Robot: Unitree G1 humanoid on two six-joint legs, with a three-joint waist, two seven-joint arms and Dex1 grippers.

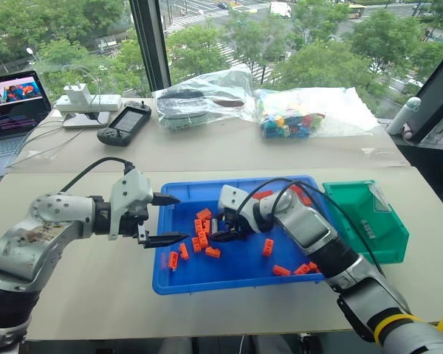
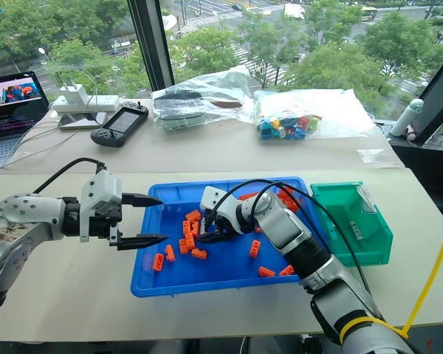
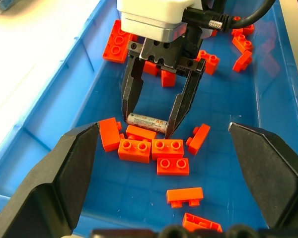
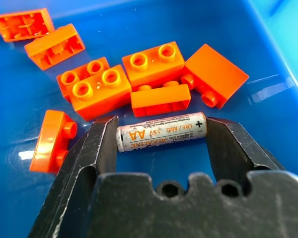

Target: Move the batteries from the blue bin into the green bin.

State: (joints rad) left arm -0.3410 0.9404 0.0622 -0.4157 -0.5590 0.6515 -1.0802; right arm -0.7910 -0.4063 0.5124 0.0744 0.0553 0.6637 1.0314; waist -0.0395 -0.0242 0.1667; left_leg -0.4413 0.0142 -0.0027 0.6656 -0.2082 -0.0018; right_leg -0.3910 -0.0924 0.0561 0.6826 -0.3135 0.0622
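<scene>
I should keep squeezing both ends of the battery (image 4: 162,132), which lies free of the orange bricks, with my right gripper until the battery is over the green bin (image 1: 375,227), then let go.
A silvery AA battery (image 4: 161,131) lies on the floor of the blue bin (image 1: 207,285), beside a cluster of orange bricks (image 4: 124,79). My right gripper (image 3: 147,125) reaches down into the bin with one finger against each end of the battery, shut on it lengthwise. My left gripper (image 1: 181,217) hovers open at the bin's left rim, with nothing between its fingers (image 3: 64,173), and points toward the right gripper. The green bin (image 1: 387,243) stands against the blue bin's right side, beyond my right arm.
Loose orange bricks (image 1: 203,240) are scattered over the blue bin's floor. At the back of the table lie two plastic bags (image 1: 207,99), one with coloured bricks (image 1: 288,122), a handheld controller (image 1: 124,124), a white charger (image 1: 85,103) and a laptop (image 1: 11,110).
</scene>
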